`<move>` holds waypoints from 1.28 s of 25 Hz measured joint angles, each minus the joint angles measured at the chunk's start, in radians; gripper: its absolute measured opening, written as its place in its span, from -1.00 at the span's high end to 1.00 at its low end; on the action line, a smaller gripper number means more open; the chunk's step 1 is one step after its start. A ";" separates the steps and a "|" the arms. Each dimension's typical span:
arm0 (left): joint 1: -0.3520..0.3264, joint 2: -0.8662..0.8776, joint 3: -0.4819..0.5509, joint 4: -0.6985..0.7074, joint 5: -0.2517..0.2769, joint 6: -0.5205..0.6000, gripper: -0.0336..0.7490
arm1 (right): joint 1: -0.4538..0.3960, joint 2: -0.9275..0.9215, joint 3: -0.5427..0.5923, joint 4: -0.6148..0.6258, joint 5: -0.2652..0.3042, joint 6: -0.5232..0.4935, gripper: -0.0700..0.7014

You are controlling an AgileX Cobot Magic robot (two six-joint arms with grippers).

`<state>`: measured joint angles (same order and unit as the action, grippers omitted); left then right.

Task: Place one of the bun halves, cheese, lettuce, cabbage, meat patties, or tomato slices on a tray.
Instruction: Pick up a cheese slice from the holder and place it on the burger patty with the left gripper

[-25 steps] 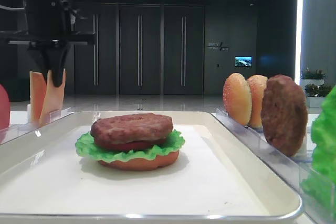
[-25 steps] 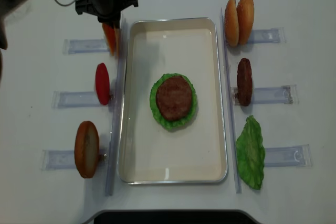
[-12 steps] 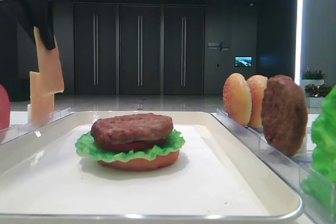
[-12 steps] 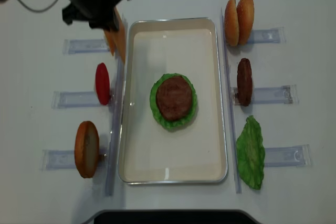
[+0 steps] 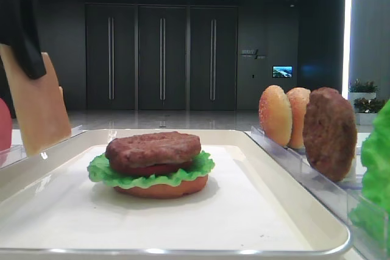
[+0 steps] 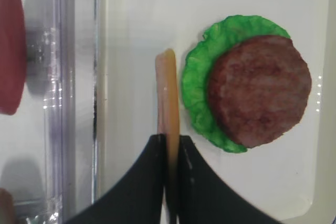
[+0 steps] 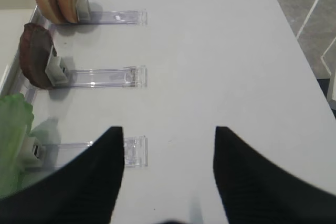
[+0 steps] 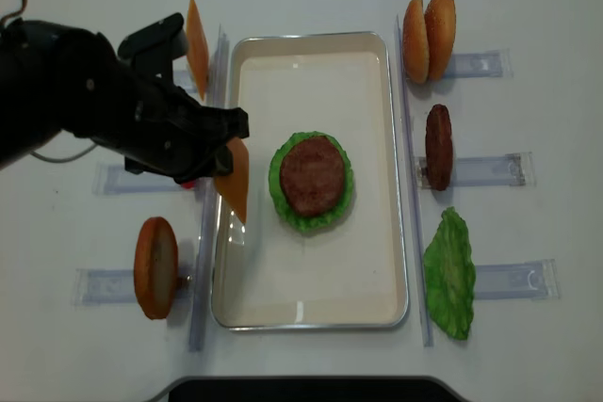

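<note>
Next, I tilt the cheese over the brown patty (image 8: pixel 313 176) with my left gripper and lay it flat before I open the gripper, because the cheese slice hangs edge-down (image 5: pixel 42 114) next to the stack.
My left gripper (image 6: pixel 169 137) is shut on the upper edge of a pale orange cheese slice (image 6: pixel 168 93), which hangs edge-down over the left part of the cream tray (image 8: pixel 311 37). In the overhead view the cheese (image 8: pixel 233 179) hangs just left of the stack in the tray's middle. That stack has a brown patty (image 8: pixel 312 174) on green lettuce (image 8: pixel 283 209) over a bun half (image 5: pixel 161 188). From the low view the cheese (image 5: pixel 39 108) hangs at the far left. My right gripper (image 7: pixel 169 129) is open over bare table, holding nothing.
A second cheese slice (image 8: pixel 196 35) stands in the back left rack. A red tomato slice (image 6: pixel 10 72) and a bun half (image 8: pixel 155 267) stand in the other left racks. On the right are two bun halves (image 8: pixel 429 37), a patty (image 8: pixel 438 146) and lettuce (image 8: pixel 450 273).
My left gripper has lifted one cheese slice out of the back left rack and carried it forward and right, to above the tray's left side. The right gripper's view has no earlier frame.
</note>
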<state>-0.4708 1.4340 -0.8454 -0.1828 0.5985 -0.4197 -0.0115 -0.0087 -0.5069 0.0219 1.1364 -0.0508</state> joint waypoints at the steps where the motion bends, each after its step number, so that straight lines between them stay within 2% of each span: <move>1: -0.002 0.000 0.005 -0.041 -0.024 0.048 0.84 | 0.000 0.000 0.000 0.000 0.000 0.000 -0.14; 2: -0.002 0.000 0.007 -0.098 -0.054 0.126 0.84 | 0.000 0.000 0.000 0.000 0.000 0.000 -0.14; 5: -0.003 -0.002 0.009 -0.434 -0.116 0.448 0.84 | 0.000 0.000 0.000 0.000 0.000 0.000 -0.14; 10: 0.001 -0.003 0.077 -1.069 -0.153 1.060 0.84 | 0.000 0.000 0.000 0.000 0.000 0.000 -0.14; 13: 0.054 0.024 0.144 -1.348 -0.113 1.342 0.84 | 0.000 0.000 0.000 0.000 0.000 0.000 -0.14; 15: 0.103 0.064 0.176 -1.442 -0.059 1.455 0.84 | 0.000 0.000 0.000 0.000 0.000 0.000 -0.14; 19: 0.136 0.137 0.189 -1.490 -0.012 1.542 0.84 | 0.000 0.000 0.000 0.000 0.000 0.000 -0.14; 25: 0.136 0.227 0.187 -1.511 0.152 1.633 0.84 | 0.000 0.000 0.000 0.000 0.000 0.000 -0.14; 29: 0.136 0.230 0.186 -1.512 0.165 1.653 0.84 | 0.000 0.000 0.000 0.000 0.000 0.000 -0.14; 32: 0.136 0.230 0.186 -1.512 0.135 1.656 0.84 | 0.000 0.000 0.000 0.000 0.000 0.000 -0.14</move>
<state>-0.3351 1.6644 -0.6595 -1.6944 0.7331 1.2360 -0.0115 -0.0087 -0.5069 0.0219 1.1364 -0.0508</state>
